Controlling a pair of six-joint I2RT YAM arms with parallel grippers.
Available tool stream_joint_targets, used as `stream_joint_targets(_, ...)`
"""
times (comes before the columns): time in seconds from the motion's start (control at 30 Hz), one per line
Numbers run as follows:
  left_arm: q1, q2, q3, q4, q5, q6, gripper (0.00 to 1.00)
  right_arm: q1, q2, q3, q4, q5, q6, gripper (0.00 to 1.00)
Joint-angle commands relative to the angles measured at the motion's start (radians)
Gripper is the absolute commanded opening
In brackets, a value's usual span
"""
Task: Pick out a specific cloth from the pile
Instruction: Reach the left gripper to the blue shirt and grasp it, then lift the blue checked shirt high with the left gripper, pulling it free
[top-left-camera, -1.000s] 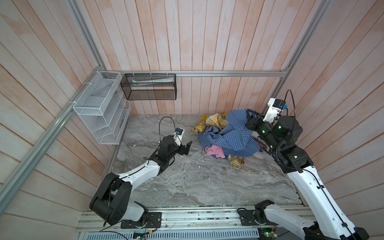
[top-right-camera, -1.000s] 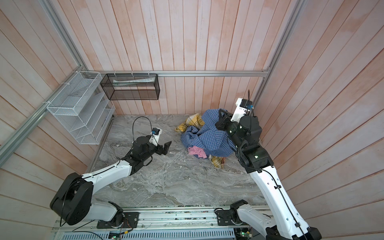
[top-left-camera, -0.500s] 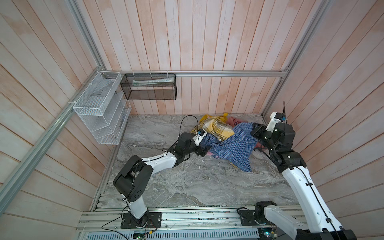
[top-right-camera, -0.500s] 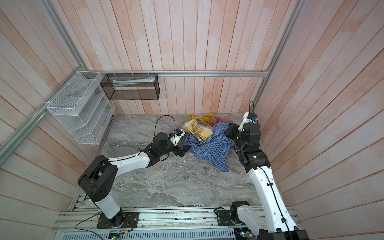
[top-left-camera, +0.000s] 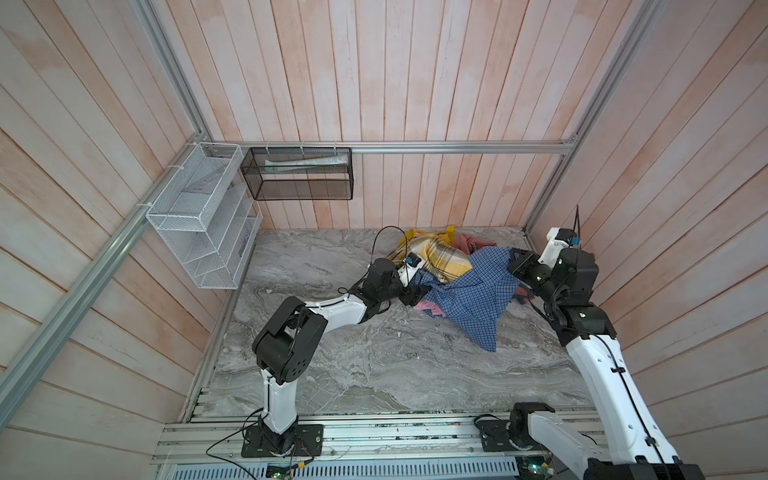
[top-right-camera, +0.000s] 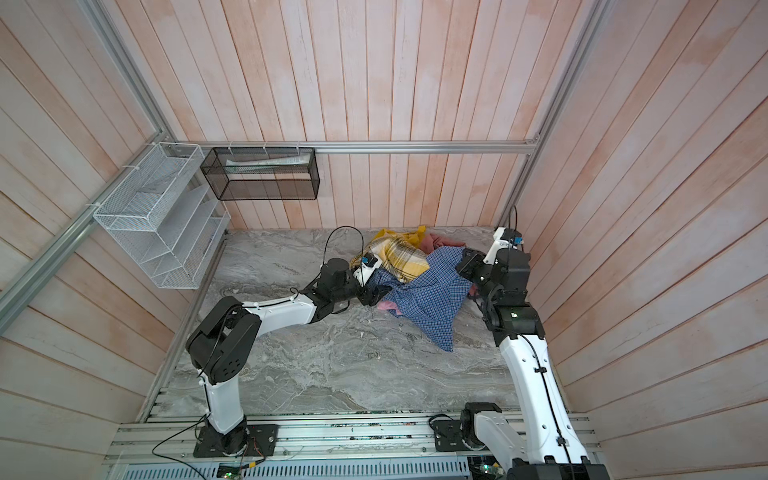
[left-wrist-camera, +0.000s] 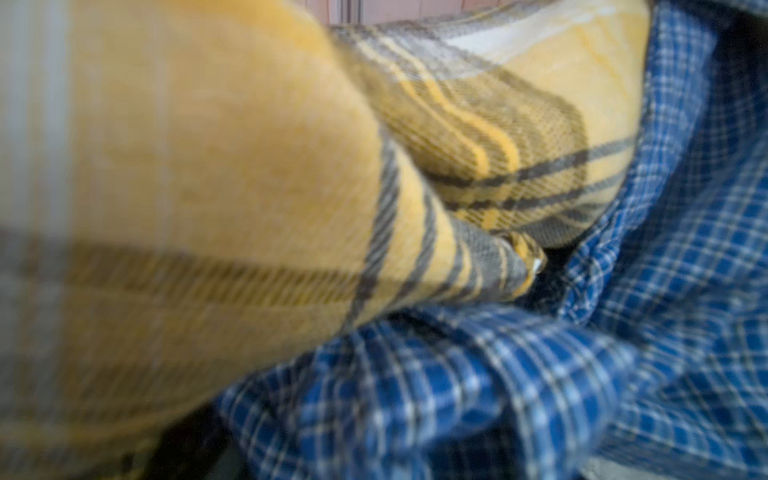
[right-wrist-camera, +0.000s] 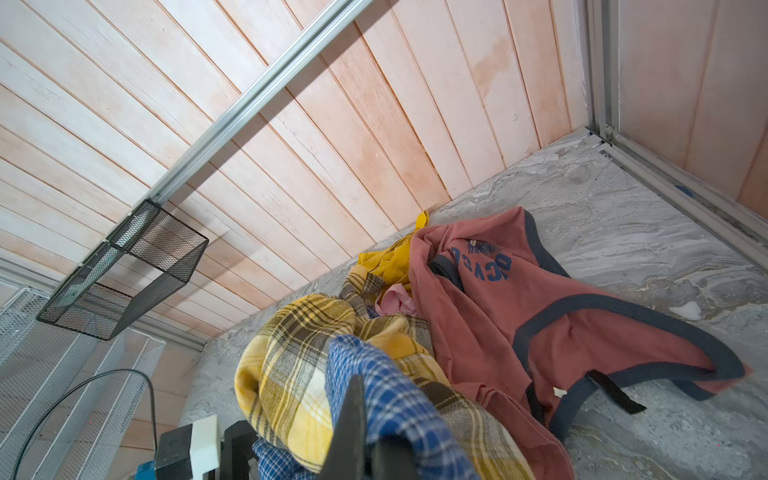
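Observation:
The blue shirt's edge (top-left-camera: 502, 260) is held in my right gripper over the pile, so next my right gripper opens while my left gripper raises the blue shirt (top-left-camera: 429, 281) clear.
The cloth (top-left-camera: 473, 299) (top-right-camera: 432, 299), a blue fine-check shirt, lies spread over the front of the pile and trails onto the marble floor. My right gripper (top-left-camera: 513, 266) (top-right-camera: 463, 262) is shut on its upper right edge. In the right wrist view the blue fabric (right-wrist-camera: 374, 395) drapes over a black finger (right-wrist-camera: 353, 415). My left gripper (top-left-camera: 417, 293) (top-right-camera: 374, 295) is pressed into the cloth's left edge. Its jaws are hidden, and the left wrist view shows only blue check (left-wrist-camera: 457, 395) and yellow plaid (left-wrist-camera: 208, 187). The pile also holds yellow plaid (top-left-camera: 440, 257), a faded red top (right-wrist-camera: 540, 311) and pink cloth (top-left-camera: 430, 306).
A white wire rack (top-left-camera: 203, 224) hangs on the left wall and a black mesh basket (top-left-camera: 297, 178) on the back wall. The pile lies in the far right corner, close to the wooden walls. Bare marble floor (top-left-camera: 374, 353) stretches in front.
My left arm has swung right from the open floor to the pile's left edge. My right gripper has pulled the blue cloth toward the right wall, spreading it and uncovering the yellow plaid.

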Motion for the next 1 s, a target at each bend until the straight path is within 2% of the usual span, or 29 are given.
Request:
stream_joint_targets(0.0, -0.004, 0.032, 0.053, 0.02, 0.014, -0.01, 0.48, -0.012, -0.018, -0.035, 0.022, -0.045, 0.003, 0.0)
stream_joint_targets(0.07, -0.004, 0.028, 0.079, -0.005, 0.002, -0.007, 0.34, -0.012, -0.019, -0.056, 0.007, -0.042, -0.009, 0.05)
stream_joint_targets(0.17, -0.003, 0.008, 0.144, -0.113, -0.008, 0.017, 0.1, -0.014, -0.016, -0.098, -0.015, -0.04, -0.02, 0.25)
stream_joint_targets(0.23, -0.005, -0.012, 0.177, -0.168, -0.013, 0.031, 0.03, -0.013, -0.019, -0.125, -0.017, -0.045, -0.025, 0.39)
stream_joint_targets(0.3, -0.005, -0.035, 0.194, -0.189, -0.028, 0.037, 0.03, -0.015, -0.024, -0.139, -0.011, -0.042, -0.023, 0.47)
stream_joint_targets(0.47, -0.009, -0.08, 0.245, -0.225, -0.061, 0.048, 0.01, -0.016, -0.035, -0.145, -0.008, -0.034, -0.032, 0.55)
stream_joint_targets(0.7, -0.031, -0.037, 0.496, -0.431, -0.05, 0.086, 0.01, -0.015, -0.04, -0.147, -0.007, -0.043, -0.051, 0.67)
stream_joint_targets(0.83, -0.039, -0.014, 0.63, -0.514, -0.004, 0.085, 0.06, -0.015, -0.054, -0.158, 0.0, -0.042, -0.064, 0.8)
stream_joint_targets(0.97, -0.045, 0.033, 0.775, -0.623, 0.052, 0.091, 0.09, -0.015, -0.063, -0.162, 0.011, -0.036, -0.079, 0.82)
